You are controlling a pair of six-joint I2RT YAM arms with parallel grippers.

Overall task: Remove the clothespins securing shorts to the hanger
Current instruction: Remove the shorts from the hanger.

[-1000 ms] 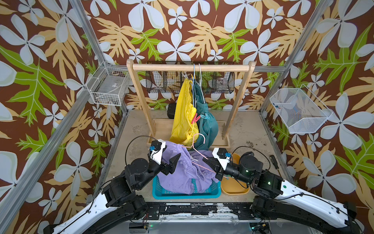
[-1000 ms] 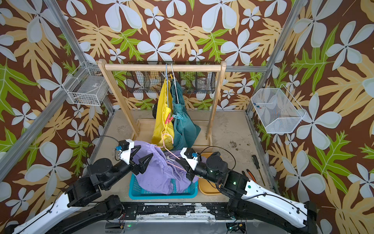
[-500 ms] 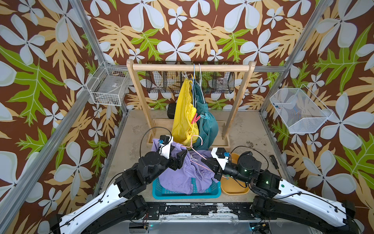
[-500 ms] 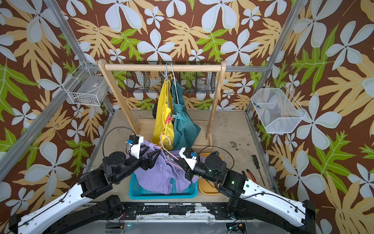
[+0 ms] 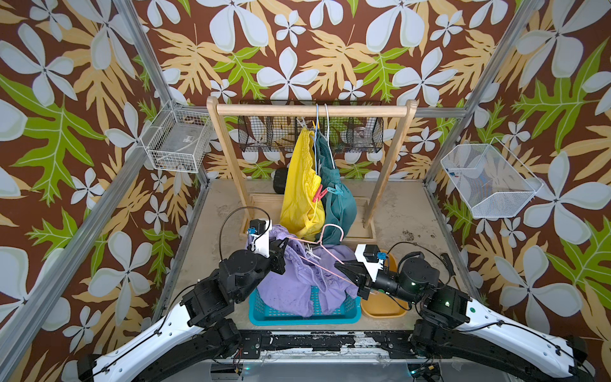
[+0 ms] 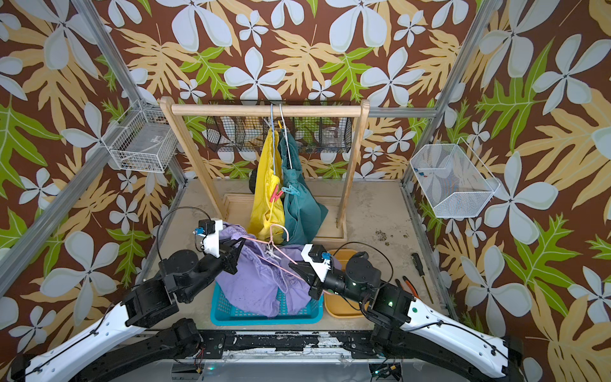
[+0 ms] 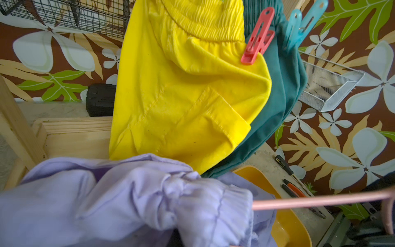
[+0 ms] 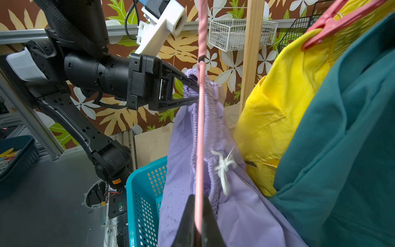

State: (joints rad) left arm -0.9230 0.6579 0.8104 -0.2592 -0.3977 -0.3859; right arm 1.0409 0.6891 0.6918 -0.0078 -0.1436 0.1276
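I should hold the lilac waistband (image 7: 242, 204) with my left gripper while my right gripper pulls the hanger out toward the orange bowl (image 5: 384, 307), because the hanger's end is inside the waistband.
The lilac shorts (image 5: 297, 281) droop from a pink hanger (image 5: 325, 246) into a teal basket. My right gripper (image 5: 339, 264) is shut on the hanger's wire (image 8: 201, 128). At the hanger's other end my left gripper (image 5: 287, 243) is shut on the gathered lilac waistband (image 8: 210, 96). I see no clothespin on the lilac pair. Yellow shorts (image 5: 299, 185) and teal shorts (image 5: 340, 205) hang on the rail behind. A red-pink clothespin (image 7: 257, 37) grips the yellow pair and a light blue clothespin (image 7: 303, 23) the teal pair.
The teal basket (image 5: 297, 314) sits at the table's front with an orange bowl (image 5: 383, 307) beside it. The wooden rack (image 5: 310, 110) stands behind. Wire baskets (image 5: 177, 142) (image 5: 489, 180) hang on both side walls. A screwdriver (image 6: 420, 264) and pliers (image 6: 408, 284) lie at the right.
My left gripper has moved in from the lilac shorts' left side to the hanger's end and closed on the waistband. The right gripper keeps its hold on the hanger.
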